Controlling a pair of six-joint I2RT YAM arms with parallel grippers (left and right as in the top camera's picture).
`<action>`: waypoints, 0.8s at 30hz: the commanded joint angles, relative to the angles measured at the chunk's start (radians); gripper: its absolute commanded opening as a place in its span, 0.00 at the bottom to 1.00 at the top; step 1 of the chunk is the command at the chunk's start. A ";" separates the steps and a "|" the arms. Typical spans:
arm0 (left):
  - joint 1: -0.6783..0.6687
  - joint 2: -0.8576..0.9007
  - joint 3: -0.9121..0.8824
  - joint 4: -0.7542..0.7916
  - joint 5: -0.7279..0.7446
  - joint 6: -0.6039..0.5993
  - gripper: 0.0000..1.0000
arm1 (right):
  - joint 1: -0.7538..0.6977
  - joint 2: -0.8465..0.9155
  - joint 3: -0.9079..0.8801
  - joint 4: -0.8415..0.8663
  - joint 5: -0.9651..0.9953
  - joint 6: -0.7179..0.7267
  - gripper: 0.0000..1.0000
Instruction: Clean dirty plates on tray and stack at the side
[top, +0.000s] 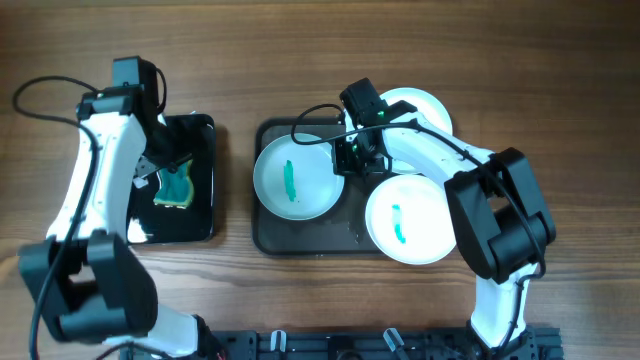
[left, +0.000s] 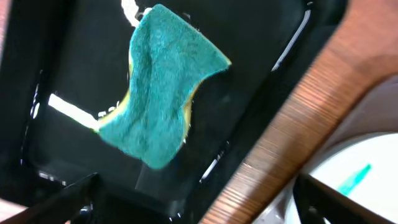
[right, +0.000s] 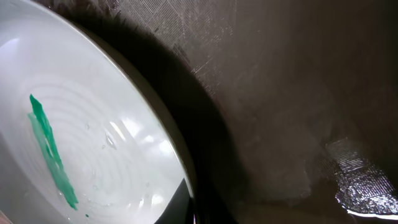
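My gripper will lift the sponge (left: 158, 87), and the sponge will bunch up at the grip and fan out then, because yellow foam (left: 188, 109) shows under the teal sponge's curved-in side.
A white plate (top: 272, 172) with a green streak lies on the left part of the dark tray (top: 300, 236). My right gripper (top: 349, 160) is at its right rim and grips it; in the right wrist view the plate (right: 93, 143) runs down into the jaws (right: 191, 208). A second streaked white plate (top: 420, 225) lies on the tray's right part. A teal sponge (top: 176, 187) lies in a black tray (top: 202, 212) at the left. My left gripper (top: 158, 155) hovers open above the sponge (left: 165, 87), its fingers (left: 199, 196) spread and empty.
A third white plate (top: 424, 104) lies on the back right part of the dark tray, partly under my right arm. In the left wrist view a strip of table (left: 298, 130) separates the black tray from the streaked plate (left: 357, 180).
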 joint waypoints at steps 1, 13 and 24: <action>0.003 0.090 0.008 0.041 -0.100 0.080 0.91 | 0.007 0.026 0.014 0.005 0.062 0.029 0.04; 0.008 0.190 -0.041 0.179 -0.133 0.290 0.60 | 0.007 0.026 0.014 0.008 0.062 0.032 0.04; 0.084 0.190 -0.091 0.183 -0.127 0.221 0.36 | 0.007 0.026 0.014 0.016 0.062 0.033 0.04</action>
